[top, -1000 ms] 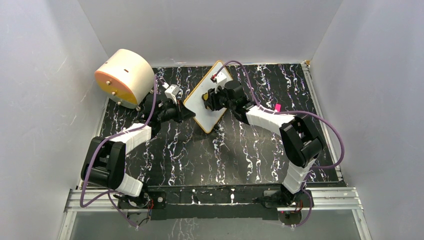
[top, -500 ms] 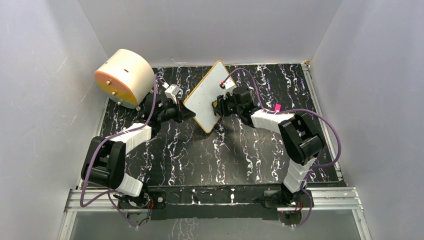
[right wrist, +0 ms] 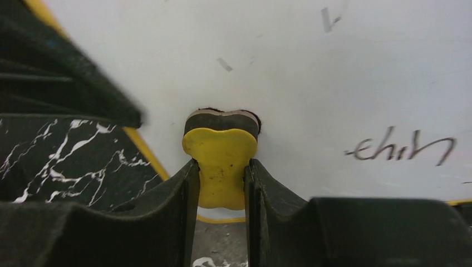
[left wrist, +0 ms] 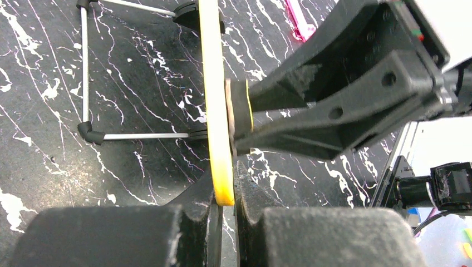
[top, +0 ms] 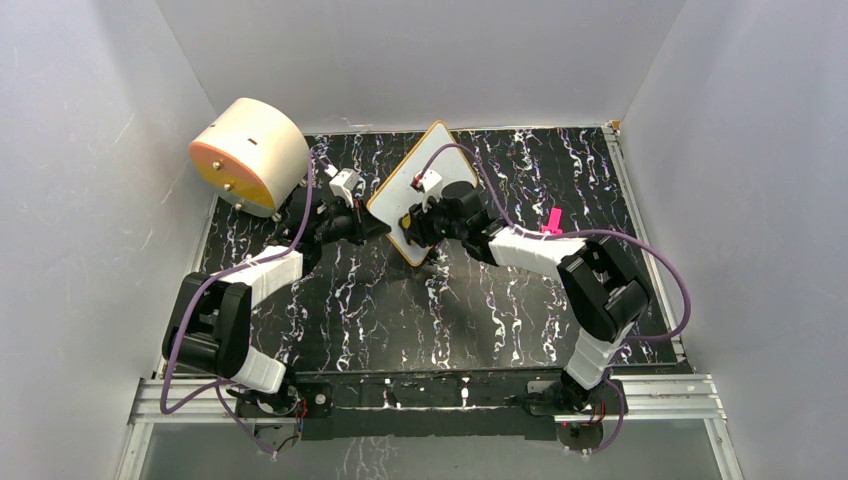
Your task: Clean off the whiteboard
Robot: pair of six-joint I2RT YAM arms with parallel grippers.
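The eraser's dark pad [right wrist: 222,121] is near my left gripper at the whiteboard's edge, so my right gripper should sweep back over the dark handwriting [right wrist: 403,148] that is still on the whiteboard.
The whiteboard [top: 410,192] is white with a tan-orange frame and stands on its lower edge, propped by a wire stand, at the middle back. My left gripper [top: 375,226] is shut on its left edge; in the left wrist view the yellow edge [left wrist: 218,128] runs up from between my fingers. My right gripper [top: 412,222] is shut on a small yellow eraser [right wrist: 220,167] whose dark pad presses against the board face [right wrist: 311,72]. Dark handwriting [right wrist: 401,149] shows to the right of the eraser, with a few faint marks above it.
A cream cylinder [top: 250,155] with an orange face lies at the back left. A pink marker [top: 551,220] lies on the black marbled table [top: 400,310] right of the board. Grey walls close in the back and both sides.
My right gripper with the eraser went right toward the board's right edge, then came back left and down to its lower part. The left gripper and the board have stayed put.
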